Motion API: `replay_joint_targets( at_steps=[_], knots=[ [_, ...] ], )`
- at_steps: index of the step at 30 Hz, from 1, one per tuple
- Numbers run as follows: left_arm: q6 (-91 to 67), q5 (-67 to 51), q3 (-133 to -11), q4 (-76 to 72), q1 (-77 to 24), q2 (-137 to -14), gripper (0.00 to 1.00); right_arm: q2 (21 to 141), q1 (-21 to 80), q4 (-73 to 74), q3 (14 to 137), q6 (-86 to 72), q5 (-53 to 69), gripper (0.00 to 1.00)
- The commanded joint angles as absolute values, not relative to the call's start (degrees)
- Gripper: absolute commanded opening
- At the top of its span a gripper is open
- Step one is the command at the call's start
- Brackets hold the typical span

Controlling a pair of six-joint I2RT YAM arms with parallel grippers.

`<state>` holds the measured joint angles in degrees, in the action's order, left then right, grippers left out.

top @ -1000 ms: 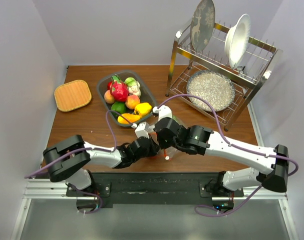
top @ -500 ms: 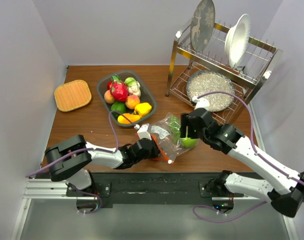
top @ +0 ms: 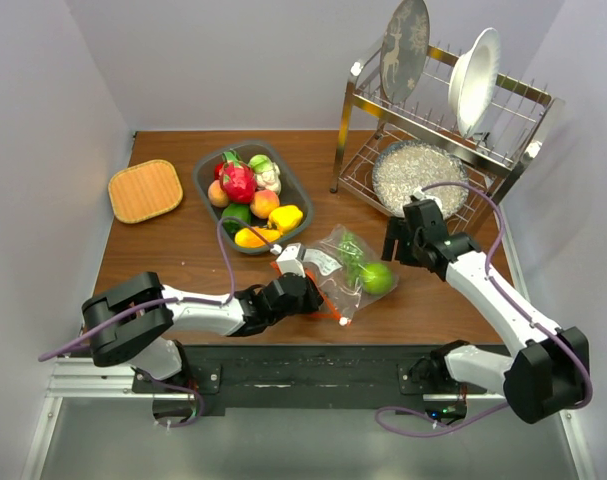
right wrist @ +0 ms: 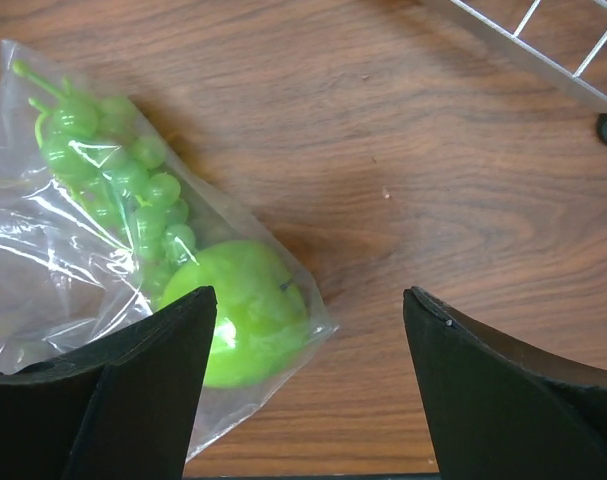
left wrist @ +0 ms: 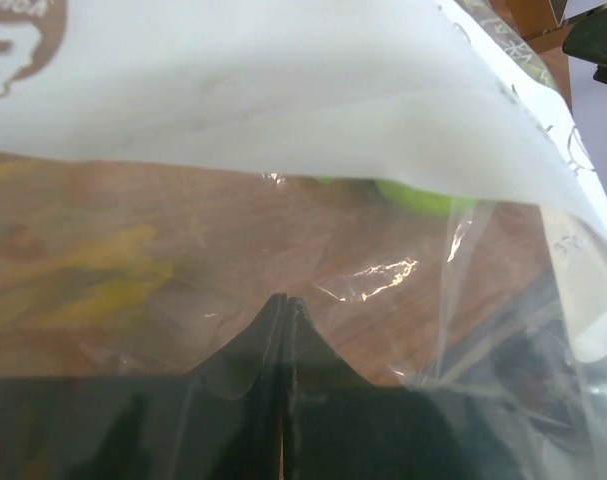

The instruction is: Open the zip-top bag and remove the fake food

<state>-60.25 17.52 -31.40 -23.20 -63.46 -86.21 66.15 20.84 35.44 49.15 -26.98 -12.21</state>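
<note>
My left gripper should reach inside the bag for the green apple (top: 377,278) while my right gripper pinches the bag's closed end (top: 394,285), because the apple is deep at that end.
The zip-top bag (top: 335,268) lies crumpled at the table's middle, its orange-red zip strip (top: 326,309) and white slider (top: 341,322) at the near edge. Inside it is fake food: a green apple (top: 377,277) and a bunch of green grapes (top: 350,248). My left gripper (top: 305,292) is shut on the bag's near-left edge; in the left wrist view clear film (left wrist: 283,110) drapes over the closed fingertips (left wrist: 285,302). My right gripper (top: 393,246) hangs open just right of the bag, holding nothing. Its wrist view shows the apple (right wrist: 245,310) and grapes (right wrist: 123,175) through the plastic.
A grey tub (top: 205,172) of loose toy produce stands behind the bag. A woven mat (top: 145,190) lies at the far left. At the back right, a wire dish rack (top: 503,150) holds plates and a speckled bowl (top: 420,180), close to my right arm.
My right gripper has opened, let go of the bag and drawn back to the right toward the rack. The bag with the apple now lies uncovered. My left gripper has stayed shut in place.
</note>
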Motion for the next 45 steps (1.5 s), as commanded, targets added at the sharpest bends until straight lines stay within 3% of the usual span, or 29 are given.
replay_joint_targets(
  at_steps=[1,6,13,18,22,28,32,38,41,42,43,45],
  knots=[
    [-58.54,18.02,-33.13,-24.43,-63.81,-85.96,0.03,64.34,20.65,31.55,48.51,-26.89,-6.51,0.78],
    [-57.83,18.1,-34.1,-23.21,-63.63,-85.96,0.03,58.89,20.57,31.99,47.2,-27.51,-8.52,0.8],
    [-57.22,18.37,-35.07,-22.5,-63.72,-86.39,0.04,63.54,20.65,28.22,45.44,-27.95,-4.4,0.78],
    [-54.76,16.7,-36.21,-25.22,-63.72,-87.97,0.15,67.06,20.65,26.11,44.83,-27.51,-0.8,0.75],
    [-52.83,14.24,-36.56,-28.73,-63.81,-89.82,0.26,67.59,20.57,24.17,42.72,-28.39,-0.18,0.52],
    [-50.63,10.73,-36.39,-33.57,-64.07,-92.1,0.61,66.62,20.66,22.68,39.11,-29.0,1.4,0.3],
    [-49.84,8.35,-37.26,-36.81,-64.34,-94.39,0.71,67.15,20.74,22.24,38.15,-29.09,2.2,0.1],
    [-48.43,6.24,-39.2,-38.23,-65.48,-97.03,0.83,67.5,20.83,21.88,37.35,-28.92,1.94,0.01],
    [-48.78,7.12,-38.76,-37.71,-65.65,-97.21,0.84,65.32,20.74,25.39,38.58,-28.3,-1.22,0.22],
    [-49.74,7.47,-38.5,-37.53,-65.65,-97.03,0.83,64.26,20.83,26.36,38.93,-28.3,-1.75,0.32],
    [-50.09,7.82,-38.15,-37.53,-65.74,-96.94,0.79,62.86,20.74,28.28,40.07,-28.3,-2.45,0.52],
    [-51.32,8.17,-37.53,-37.18,-65.65,-96.77,0.78,59.78,20.74,30.49,41.22,-28.39,-4.47,0.62]
  ],
)
